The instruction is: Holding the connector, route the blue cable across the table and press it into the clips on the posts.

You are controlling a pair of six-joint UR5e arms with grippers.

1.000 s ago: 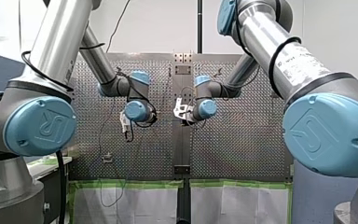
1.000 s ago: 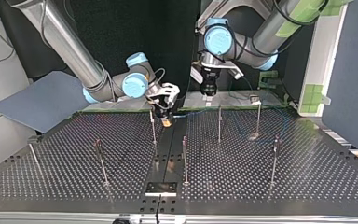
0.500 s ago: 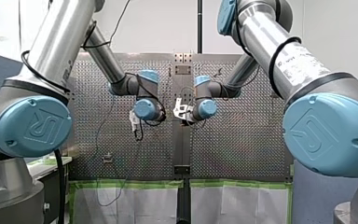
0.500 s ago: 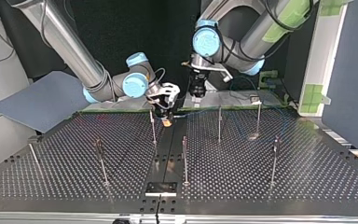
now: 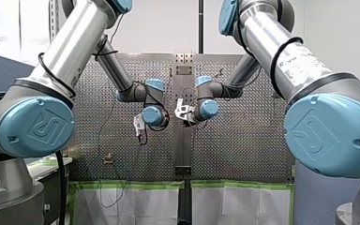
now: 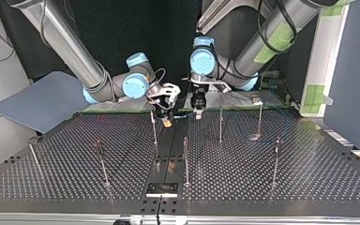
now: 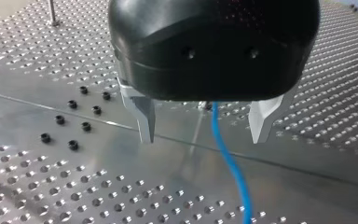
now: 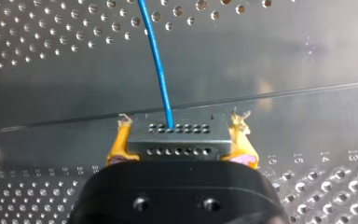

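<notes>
I see the blue cable point(image 8: 154, 58) going straight up from the grey connector point(image 8: 179, 138), so I expect the blue cable to stay seated and straight and only change its lean when I carry it.
In the right wrist view my right gripper point(image 8: 182, 123) is shut, its yellow pads clamping a grey connector point(image 8: 177, 140) with rows of small holes. The blue cable point(image 8: 161, 70) leaves the connector and runs ahead over the perforated plate. In the left wrist view my left gripper point(image 7: 203, 140) is open, and the blue cable point(image 7: 230, 168) passes between its metal fingers point(image 7: 144, 119) without touching them. In the top view my right gripper point(image 6: 167, 119) hangs low near the table's middle seam, with my left gripper point(image 6: 197, 108) close beside it.
Several thin metal posts stand on the perforated table point(image 6: 51, 187), among them the post point(image 6: 153, 126) next to my right gripper, the post point(image 6: 221, 124) and the post point(image 6: 185, 159). A grey sheet point(image 6: 37, 101) lies at the top view's left. Green tape lines the table's far edge.
My left arm has swung toward the table's middle and come down beside my right gripper, over the cable. My right arm and the connector have stayed put.
</notes>
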